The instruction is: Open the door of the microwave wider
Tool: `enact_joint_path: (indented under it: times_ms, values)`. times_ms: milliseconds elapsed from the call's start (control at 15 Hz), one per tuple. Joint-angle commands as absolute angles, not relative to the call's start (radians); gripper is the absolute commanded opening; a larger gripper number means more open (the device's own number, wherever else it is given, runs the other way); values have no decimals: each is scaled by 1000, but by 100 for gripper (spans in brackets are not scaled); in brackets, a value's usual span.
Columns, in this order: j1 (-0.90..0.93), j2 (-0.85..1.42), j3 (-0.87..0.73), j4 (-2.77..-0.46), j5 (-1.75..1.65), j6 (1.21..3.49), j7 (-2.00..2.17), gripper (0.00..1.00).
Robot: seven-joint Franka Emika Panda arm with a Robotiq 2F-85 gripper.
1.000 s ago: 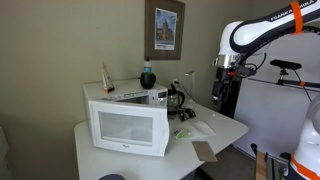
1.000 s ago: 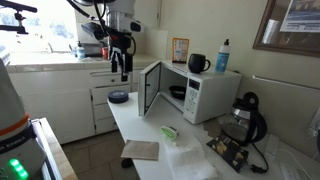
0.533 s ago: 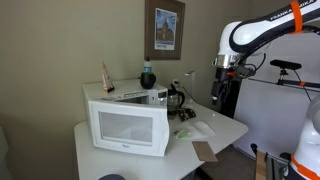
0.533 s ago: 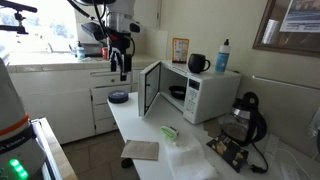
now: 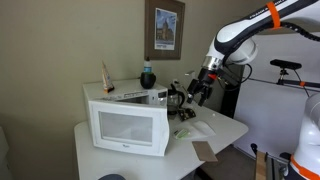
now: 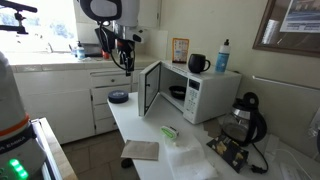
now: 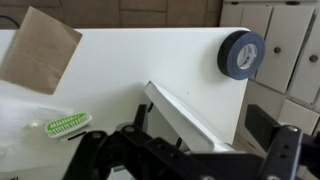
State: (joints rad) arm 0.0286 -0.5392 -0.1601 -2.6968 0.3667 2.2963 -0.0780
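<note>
My gripper will make the door [image 5: 128, 128] swing sideways when it opens the door wider, because the door's free edge sticks out while its far edge [image 5: 90, 121] meets the microwave.
The white microwave [image 6: 208, 93] stands on a white table, and its top shows behind the door [image 5: 140, 96] in the exterior view facing it. Its door [image 6: 150, 88] stands partly open, with the pale window facing the camera in an exterior view [image 5: 128, 128]. The wrist view looks down on the door's top edge [image 7: 185, 115]. My gripper [image 6: 127, 58] hangs above the door's free edge, and it also shows in an exterior view [image 5: 200, 90]. In the wrist view the gripper [image 7: 200, 122] is open and the door's edge lies between its fingers.
A black tape roll [image 7: 241, 53] lies on the table [image 7: 150, 55] beyond the door. A brown cardboard piece [image 7: 45, 45] and a green brush [image 7: 67, 124] lie nearby. A glass kettle [image 6: 240, 115] stands beside the microwave. A mug [image 6: 197, 63] and a bottle [image 6: 222, 55] sit on top.
The arm has moved level toward the microwave door. The door has not moved.
</note>
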Motion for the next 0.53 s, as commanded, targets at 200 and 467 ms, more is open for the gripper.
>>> enact_joint_path:
  times_ms: [200,467]
  values:
    - [87,-302,-214,-2537,645,2427,-144,82]
    - [76,-182,-178,-2467,808,2534,-184,42]
